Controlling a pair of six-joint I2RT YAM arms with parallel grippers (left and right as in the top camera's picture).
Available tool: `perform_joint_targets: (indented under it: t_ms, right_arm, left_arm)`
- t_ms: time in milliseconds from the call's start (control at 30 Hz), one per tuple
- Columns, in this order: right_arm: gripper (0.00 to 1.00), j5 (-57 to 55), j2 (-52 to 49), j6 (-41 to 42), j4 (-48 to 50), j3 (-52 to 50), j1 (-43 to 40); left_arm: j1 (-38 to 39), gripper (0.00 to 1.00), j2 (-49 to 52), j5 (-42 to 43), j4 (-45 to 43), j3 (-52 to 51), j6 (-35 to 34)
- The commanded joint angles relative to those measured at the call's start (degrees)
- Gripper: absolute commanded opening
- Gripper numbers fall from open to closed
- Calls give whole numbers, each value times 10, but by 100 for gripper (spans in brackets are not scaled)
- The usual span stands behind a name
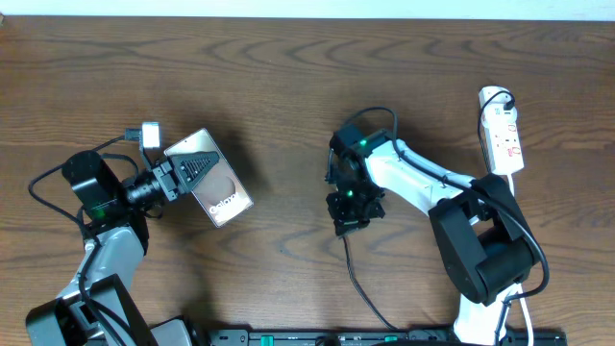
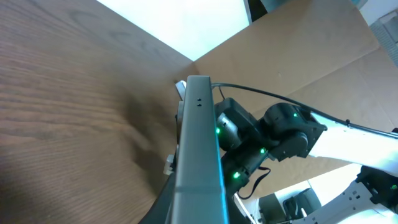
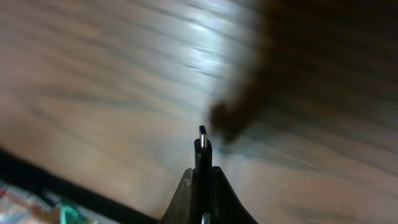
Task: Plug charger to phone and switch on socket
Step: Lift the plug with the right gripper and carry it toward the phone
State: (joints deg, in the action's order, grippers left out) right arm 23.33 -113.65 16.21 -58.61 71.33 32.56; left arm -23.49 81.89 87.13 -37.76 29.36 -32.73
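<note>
The charger's plug tip faces down at the wood, away from the phone, so next my right gripper raises and turns it toward the phone's lettered end.
The phone, a silver-grey slab with white lettering, is tilted at the left, and my left gripper is shut on its near end. In the left wrist view only the phone's grey edge shows, running up between my jaws. At the table's middle my right gripper is shut on the charger; its thin black cable trails toward the front edge. The right wrist view shows the charger's plug tip sticking out past the shut fingers. The white socket lies at the far right, apart from both grippers.
The right arm with green lights faces the phone's edge in the left wrist view, with a cardboard wall behind it. A black rail runs along the front edge. Bare wood table lies between the arms.
</note>
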Motion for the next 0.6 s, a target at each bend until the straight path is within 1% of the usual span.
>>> perform_joint_targets:
  t_ms: [0,267,400,467,567]
  right_arm:
    - [1,-35,-4,61,-3,-26,13]
    - [1,-35,-4,76,2,-53,29]
    - [1,-14,-4,75,26,-53,27]
    - [1,26,-4,51,52,-53,25]
    - [1,137,-4,-27,112,-53,21]
  left_arm:
    - [-2,7,-2,18,-5,0,8]
    - [-2,7,-2,18,-5,0,8]
    - [-2,7,-2,18,-5,0,8]
    - [-2,8,-2,18,-5,0,8]
    - [-2,7,-2,18,-5,0,8]
